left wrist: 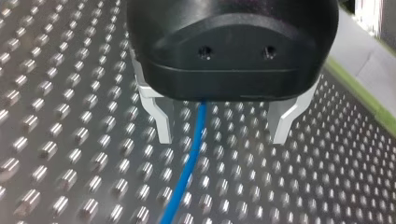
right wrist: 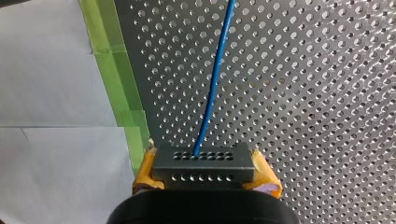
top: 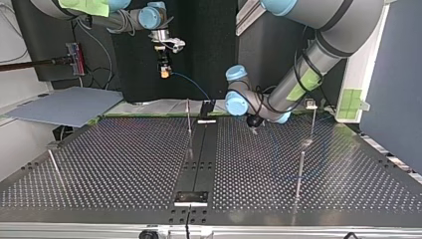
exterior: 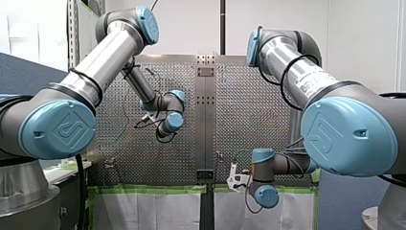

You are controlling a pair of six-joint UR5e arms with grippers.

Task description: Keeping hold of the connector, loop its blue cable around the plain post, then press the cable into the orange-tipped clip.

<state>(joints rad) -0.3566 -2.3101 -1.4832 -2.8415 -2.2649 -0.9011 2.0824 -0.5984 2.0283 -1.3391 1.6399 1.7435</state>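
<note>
The blue cable (right wrist: 217,68) comes out of the connector in a smooth bow (right wrist: 201,130), so I expect the cable to lean over in a gentle curve when I carry the connector.
In the right wrist view my right gripper (right wrist: 205,179) has its yellow pads (right wrist: 144,175) shut on the black connector (right wrist: 203,163). The blue cable (right wrist: 212,88) leaves the connector and runs ahead over the perforated table. In the top view this gripper (top: 164,69) hangs high above the table's far edge, and the cable (top: 191,84) slopes down from it. My left gripper (left wrist: 222,135) stands open just above the table, its metal fingers (left wrist: 161,123) on either side of the cable (left wrist: 189,163) without touching it. In the top view it (top: 254,125) is low, right of centre. No orange tip shows.
Thin upright posts stand on the table: one near the far middle (top: 189,117), one at the far right with a small block on top (top: 312,117), one in the right foreground (top: 300,172), one at the left (top: 53,167). Green tape (right wrist: 116,74) edges the table.
</note>
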